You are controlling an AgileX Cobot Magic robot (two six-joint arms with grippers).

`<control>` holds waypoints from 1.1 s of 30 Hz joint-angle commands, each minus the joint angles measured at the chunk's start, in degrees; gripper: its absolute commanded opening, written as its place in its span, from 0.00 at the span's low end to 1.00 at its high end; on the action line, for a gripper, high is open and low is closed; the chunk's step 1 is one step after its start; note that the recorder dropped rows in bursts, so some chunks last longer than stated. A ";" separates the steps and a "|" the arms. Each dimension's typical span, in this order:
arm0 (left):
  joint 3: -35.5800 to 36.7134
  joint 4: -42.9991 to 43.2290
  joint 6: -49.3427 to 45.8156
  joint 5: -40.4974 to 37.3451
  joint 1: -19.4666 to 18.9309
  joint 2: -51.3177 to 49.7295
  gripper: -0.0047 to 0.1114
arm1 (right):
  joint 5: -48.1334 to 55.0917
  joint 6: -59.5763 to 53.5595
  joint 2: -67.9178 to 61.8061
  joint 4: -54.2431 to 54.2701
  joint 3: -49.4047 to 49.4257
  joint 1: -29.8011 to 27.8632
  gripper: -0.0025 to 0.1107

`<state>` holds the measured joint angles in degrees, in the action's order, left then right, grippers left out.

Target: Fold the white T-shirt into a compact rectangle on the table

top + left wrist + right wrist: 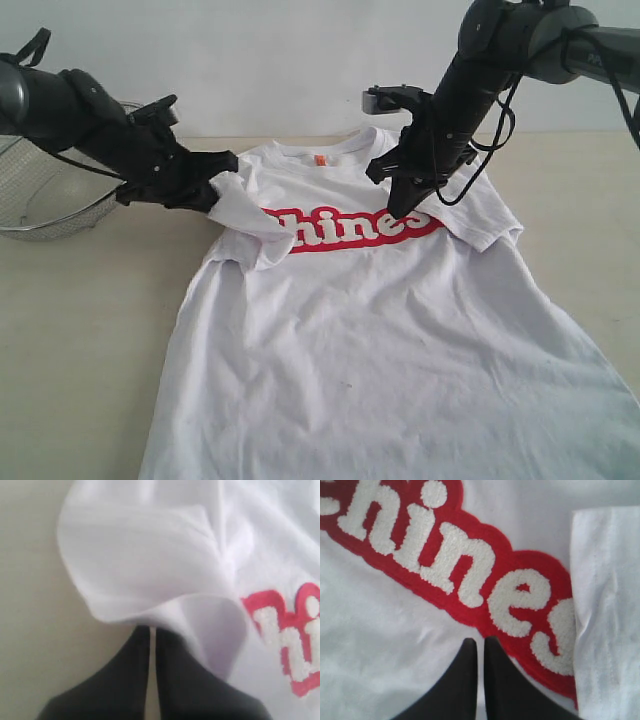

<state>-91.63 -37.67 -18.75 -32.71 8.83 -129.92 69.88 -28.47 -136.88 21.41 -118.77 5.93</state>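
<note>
The sleeve curls crooked (246, 212) at my left gripper, so my left gripper should pin the T-shirt's side edge while my right gripper takes the sleeve's end over the lettering (283, 242).
The white T-shirt (380, 330) lies face up on the table (80, 330), its red lettering (350, 227) across the chest and an orange tag (320, 159) at the neck. My left gripper (222, 188) is shut on the shirt's left sleeve (245, 215), which is lifted and curls over toward the chest. In the left wrist view the fingertips of the left gripper (153, 628) vanish under that sleeve (150, 555). My right gripper (402, 210) points down over the lettering (450, 565), shut and empty (480, 641). The right sleeve (485, 225) lies folded inward.
A round wire-mesh basket (50, 200) stands at the back left, just behind the left arm. Bare tabletop (590, 200) runs along both sides of the shirt. The shirt's hem reaches the front edge of the view.
</note>
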 commanded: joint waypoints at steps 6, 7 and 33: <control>-8.57 -9.13 -12.78 -0.48 9.14 -0.63 0.08 | 0.08 -0.68 0.31 -0.12 0.18 -0.07 0.02; -9.34 -9.13 -12.78 -1.63 9.62 -1.13 0.08 | 0.08 -0.68 0.31 -0.12 0.18 -0.07 0.02; 3.95 0.23 -12.12 -19.26 0.98 6.92 0.08 | -16.00 5.68 0.18 4.45 0.18 5.01 0.38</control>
<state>-90.52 -33.00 -29.20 -55.63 9.76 -123.26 56.59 -23.40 -136.88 26.04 -118.72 11.14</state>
